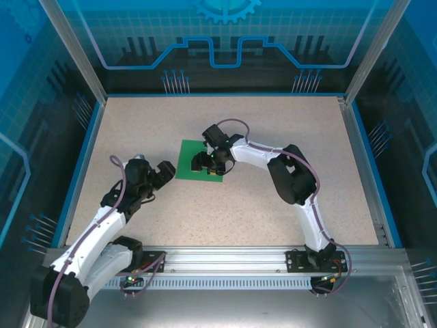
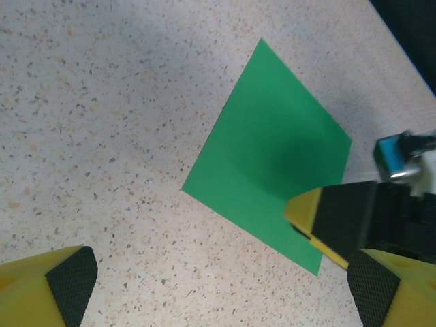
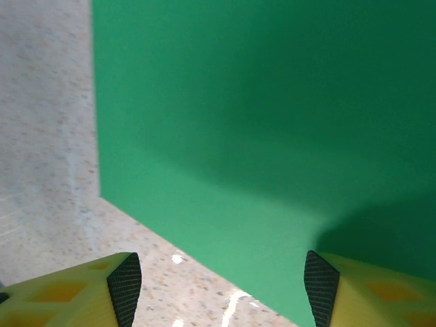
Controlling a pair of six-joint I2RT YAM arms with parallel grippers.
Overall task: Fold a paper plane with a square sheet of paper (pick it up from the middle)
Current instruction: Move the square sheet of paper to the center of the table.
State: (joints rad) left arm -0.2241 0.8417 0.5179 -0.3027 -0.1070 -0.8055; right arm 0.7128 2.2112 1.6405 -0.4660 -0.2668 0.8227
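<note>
The square sheet of paper (image 1: 189,156) is too far over toward my left gripper, so my right gripper should push down on it and pull it back to midway (image 1: 227,186) between both arms.
The square sheet of paper (image 1: 191,158) lies flat and unfolded on the speckled table, bright green. My right gripper (image 1: 205,162) hangs low over the sheet's right part, pointing down. In the right wrist view its jaws (image 3: 221,279) stand apart above the sheet (image 3: 259,122): the right pad is over the paper, the left pad over bare table, and nothing is pinched. My left gripper (image 1: 153,171) sits just left of the sheet, wide open. Its wrist view (image 2: 221,286) shows the sheet (image 2: 266,157) ahead, with a right-gripper finger (image 2: 320,208) over the sheet's right edge.
A blue-rimmed wall (image 1: 89,130) bounds the speckled table (image 1: 273,123) at the left, back and right. A metal rail (image 1: 225,256) carrying both arm bases runs along the near edge. The right arm's elbow (image 1: 290,174) stands right of the sheet.
</note>
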